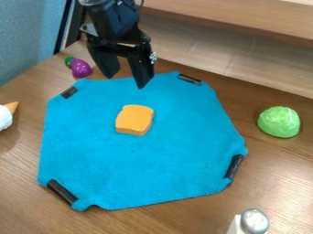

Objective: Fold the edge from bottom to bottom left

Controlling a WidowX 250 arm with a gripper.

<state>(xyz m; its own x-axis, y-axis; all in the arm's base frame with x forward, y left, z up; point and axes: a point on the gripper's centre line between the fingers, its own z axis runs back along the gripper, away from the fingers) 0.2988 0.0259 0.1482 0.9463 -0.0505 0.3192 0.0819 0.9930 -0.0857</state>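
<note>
My gripper will fold the blue cloth's edge by the green cabbage across, and the blue cloth should fall over and cover the orange-yellow block, because the block sits in the middle of the cloth.
The gripper hangs over the back edge of the blue cloth, its two fingers spread apart with nothing between them. The cloth lies mostly flat on the table, roughly eight-sided, with a black strip at each of its short corner edges. Its bottom edge runs near the front of the view, and the bottom left corner has a dark strip. An orange-yellow block shaped like a bread slice rests on the cloth, a little in front of the gripper.
A purple toy eggplant lies behind the cloth at the left, and a toy cone is at the left edge. A green toy cabbage sits at the right. A silver-topped shaker stands at the lower right. A wooden ledge runs behind.
</note>
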